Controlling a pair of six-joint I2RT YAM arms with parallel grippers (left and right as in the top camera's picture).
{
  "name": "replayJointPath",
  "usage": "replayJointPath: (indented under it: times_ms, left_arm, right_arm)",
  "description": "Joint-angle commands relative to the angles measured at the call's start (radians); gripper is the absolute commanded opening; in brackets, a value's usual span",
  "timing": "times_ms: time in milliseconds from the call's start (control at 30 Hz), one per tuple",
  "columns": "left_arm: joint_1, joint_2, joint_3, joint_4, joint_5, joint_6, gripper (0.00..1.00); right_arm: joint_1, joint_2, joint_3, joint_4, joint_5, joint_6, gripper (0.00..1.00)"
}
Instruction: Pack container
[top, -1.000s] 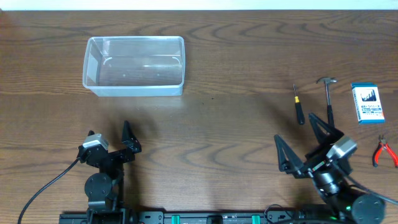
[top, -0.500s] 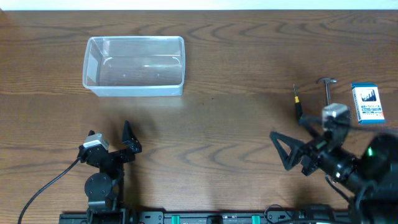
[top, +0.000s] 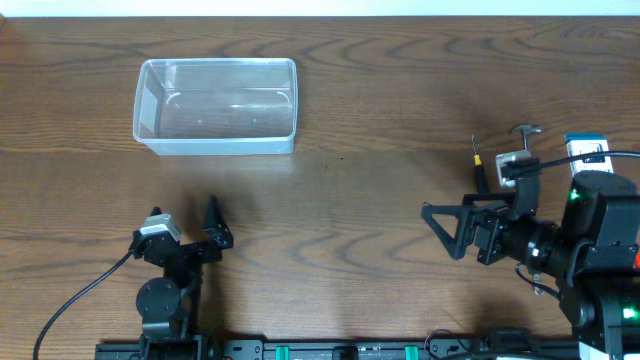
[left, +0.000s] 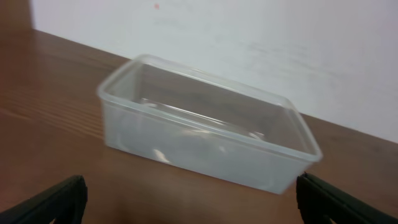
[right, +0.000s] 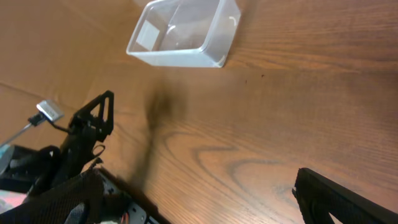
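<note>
The robot's left gripper is low and facing the container's long front side (top: 222, 147), so the robot should lift that gripper and come from above to the container's short end (top: 147, 106), with the right gripper opposite.
The clear plastic container (top: 215, 105) stands empty at the back left of the table. It fills the left wrist view (left: 205, 130) and shows small at the top of the right wrist view (right: 183, 31). My left gripper (top: 185, 222) is open and empty, low near the front edge, facing the container (left: 196, 211). My right gripper (top: 455, 225) is open and empty, raised above the table and pointing left (right: 199, 205). A screwdriver (top: 478, 165) and a hammer (top: 522, 135) lie at the right, just behind the right arm.
A small blue-and-white box (top: 588, 147) at the far right is partly hidden by the right arm. The left arm (right: 87, 130) shows in the right wrist view. The dark arm bases run along the table's front edge.
My right arm has lifted and swung round to point left, and now covers the red pliers and part of the box. The left gripper has shifted slightly.
</note>
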Motion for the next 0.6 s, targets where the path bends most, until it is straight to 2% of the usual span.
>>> replayJointPath:
  times_ms: [0, 133, 267, 400, 567]
  left_arm:
    - [-0.003, -0.005, -0.017, -0.027, 0.143, -0.010, 0.98]
    - [-0.003, 0.022, 0.000, -0.044, 0.259, -0.039, 0.98]
    - [-0.003, 0.101, 0.084, -0.140, 0.278, -0.038, 0.98]
    - [-0.003, 0.229, 0.206, -0.228, 0.278, -0.037, 0.98]
    - [-0.003, 0.412, 0.409, -0.364, 0.279, -0.005, 0.98]
  right_arm:
    - [0.063, -0.005, 0.029, 0.000, 0.119, 0.037, 0.99]
    - [0.113, 0.032, 0.068, -0.010, 0.244, 0.039, 0.99]
    - [0.128, 0.149, 0.192, -0.048, 0.301, -0.028, 0.99]
    - [0.129, 0.346, 0.407, -0.165, 0.349, -0.129, 0.99]
    - [0.132, 0.585, 0.722, -0.347, 0.457, -0.150, 0.99]
